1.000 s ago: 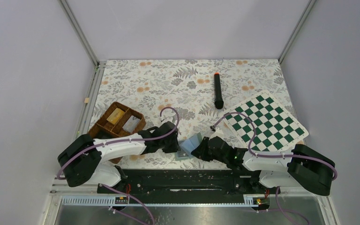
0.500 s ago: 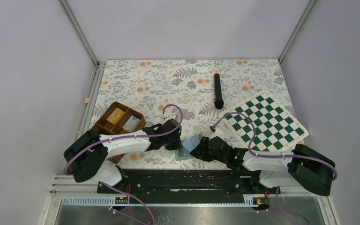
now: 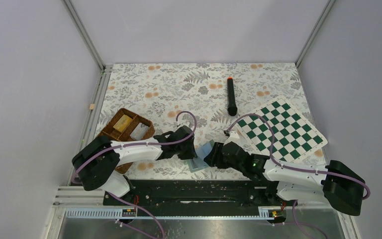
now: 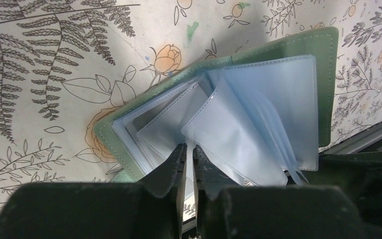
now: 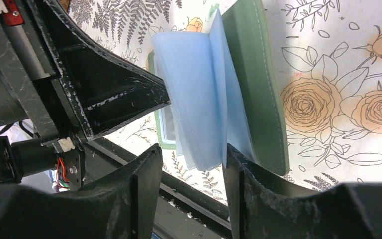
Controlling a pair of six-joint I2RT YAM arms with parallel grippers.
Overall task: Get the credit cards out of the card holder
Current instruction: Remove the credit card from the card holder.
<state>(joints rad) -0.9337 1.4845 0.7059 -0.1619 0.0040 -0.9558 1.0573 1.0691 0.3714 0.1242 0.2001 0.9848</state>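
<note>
My left gripper should back off to the green strap (image 4: 124,176) while my right gripper presses the sleeves flat, because the sleeves (image 4: 229,129) fan up at my left gripper's fingers.
The sage-green card holder (image 3: 202,156) lies open near the table's front edge, its pale blue sleeves fanned up. In the left wrist view its green cover (image 4: 328,74) frames the sleeves (image 4: 258,114). My left gripper (image 4: 189,148) is all but shut, with nothing between its tips. My right gripper (image 5: 190,149) is open and straddles the raised sleeves (image 5: 199,94); its right finger stands between them and the green cover (image 5: 258,89). No dark card shows in the holder. A silvery flat card (image 3: 139,131) lies in the wicker tray.
The brown wicker tray (image 3: 110,130) with a yellowish block (image 3: 123,122) stands at the left. A green chessboard (image 3: 281,130) lies at the right, a black marker with an orange tip (image 3: 232,97) behind it. The black front rail (image 5: 199,199) runs just under the holder.
My left gripper has moved right onto the holder's sleeves. My right arm has shifted a little and its gripper stays at the holder. The raised sleeves stand lower.
</note>
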